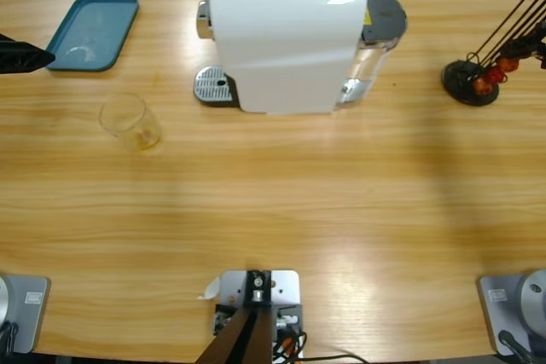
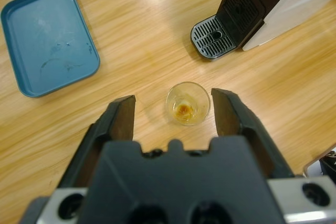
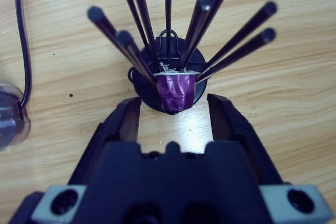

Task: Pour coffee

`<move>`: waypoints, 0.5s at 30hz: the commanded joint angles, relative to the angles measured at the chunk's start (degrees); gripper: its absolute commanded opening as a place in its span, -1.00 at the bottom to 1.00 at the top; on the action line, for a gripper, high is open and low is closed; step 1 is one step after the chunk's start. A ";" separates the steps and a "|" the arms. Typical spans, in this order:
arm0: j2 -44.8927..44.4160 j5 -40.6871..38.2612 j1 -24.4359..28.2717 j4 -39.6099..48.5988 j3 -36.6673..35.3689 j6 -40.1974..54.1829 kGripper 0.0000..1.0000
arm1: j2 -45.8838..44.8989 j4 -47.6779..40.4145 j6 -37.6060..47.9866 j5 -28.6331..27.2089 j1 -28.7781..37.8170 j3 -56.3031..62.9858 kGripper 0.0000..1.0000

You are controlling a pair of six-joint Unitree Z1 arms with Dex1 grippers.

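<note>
My gripper will lift the purple capsule free, and the black capsule stand will stay in place, because the silver rim sits between open-ended rods.
A small clear glass tumbler stands on the table left of the white coffee machine. A little amber-brown coffee lies in its bottom. In the left wrist view, my left gripper hangs open above the tumbler. The coffee shows between the jaws, which touch nothing. In the high view only a black tip of the left gripper shows at the left edge. My right gripper is open over the capsule stand, its jaws either side of a purple capsule and apart from it.
A teal tray lies at the back left. The machine's metal drip grid faces the tumbler's side. The black capsule stand, with long rods and orange capsules, is at the far right. A black cable runs past the stand.
</note>
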 commanded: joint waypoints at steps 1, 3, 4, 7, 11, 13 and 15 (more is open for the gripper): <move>0.84 0.04 0.42 -0.52 2.24 0.89 0.24 | 1.52 -0.97 0.65 -2.06 -1.03 1.26 0.09; 0.84 0.04 0.42 -0.52 2.24 0.93 0.24 | 1.14 -1.29 0.65 -2.22 -1.03 1.39 -0.11; 0.82 0.04 0.42 -0.52 2.24 0.93 0.24 | 0.96 -1.37 0.65 -2.38 -1.03 1.46 -0.30; 0.75 0.04 0.42 -0.52 2.24 0.93 0.24 | 0.89 -1.37 0.65 -2.62 -1.03 1.53 -0.64; 0.66 0.04 0.42 -0.52 2.24 0.93 0.24 | 1.19 -1.37 0.65 -2.62 -1.03 1.62 -0.94; 0.66 0.04 0.42 -0.52 2.24 0.93 0.24 | 1.19 -1.37 0.65 -2.62 -1.03 1.79 -1.00; 0.66 0.04 0.42 -0.54 2.24 0.93 0.24 | 1.19 -1.37 0.65 -2.62 -1.03 1.85 -1.00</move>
